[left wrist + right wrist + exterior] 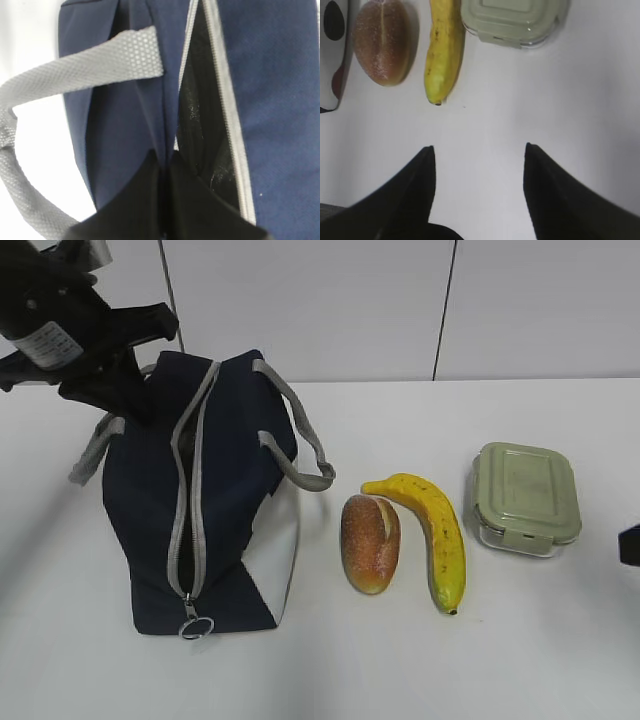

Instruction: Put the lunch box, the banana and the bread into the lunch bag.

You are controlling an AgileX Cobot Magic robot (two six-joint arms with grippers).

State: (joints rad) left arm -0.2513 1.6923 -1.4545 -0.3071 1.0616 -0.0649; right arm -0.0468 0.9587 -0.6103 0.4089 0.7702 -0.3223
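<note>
The lunch bag [238,460] will spread and open wide when I push the lunch box in, because the grey zipper [181,510] is open down to its ring pull.
The navy lunch bag [150,510] stands at the left, its grey zipper open along the top, ring pull [196,627] at the near end. My left gripper [130,400] is at the bag's far top edge. In the left wrist view it [164,156] is shut on the bag's fabric beside the opening, which shows black lining [197,115]. The bread [370,543], banana [437,530] and green-lidded lunch box [526,497] lie in a row right of the bag. My right gripper [479,147] is open and empty over bare table, nearer than the banana [444,55] and lunch box [515,20].
Grey strap handles [300,450] hang on both sides of the bag; one [85,67] crosses the left wrist view. The white table [560,660] runs to a white wall behind. Part of the right arm [630,545] shows at the right edge.
</note>
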